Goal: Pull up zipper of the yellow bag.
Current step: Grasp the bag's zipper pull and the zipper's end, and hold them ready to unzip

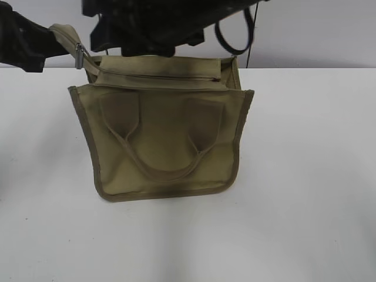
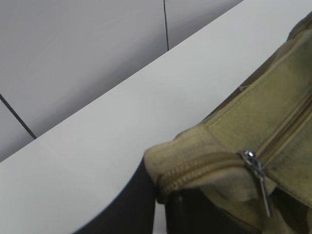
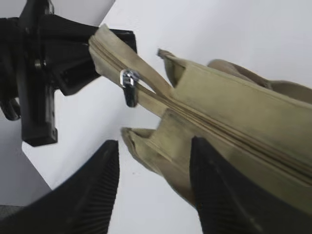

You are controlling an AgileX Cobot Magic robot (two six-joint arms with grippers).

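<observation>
The zipper tape (image 1: 120, 73) runs straight from the robot's left gripper, so the silver slider (image 1: 80, 54) should travel all the way to the zipper's far end when the robot pulls.
The yellow bag (image 1: 167, 147) stands on the white table with one handle hanging down its front. The zipper (image 1: 158, 75) runs along the top. Its silver slider (image 1: 79, 54) sits at the left end, with the pull tab hanging down. My left gripper (image 1: 51, 36) is shut on the fabric end of the zipper tape, just past the slider (image 2: 251, 158); its jaws (image 2: 163, 195) show in the left wrist view. My right gripper (image 3: 155, 146) is open and empty, above the bag's top corner (image 3: 161, 141), a short way from the slider (image 3: 129, 80).
The white table (image 1: 305, 194) spreads around the bag. A grey wall (image 1: 317, 29) stands behind it. The right arm's dark body and a looped cable (image 1: 235, 35) hang over the bag's back edge. My left gripper's black body (image 3: 44, 63) shows in the right wrist view.
</observation>
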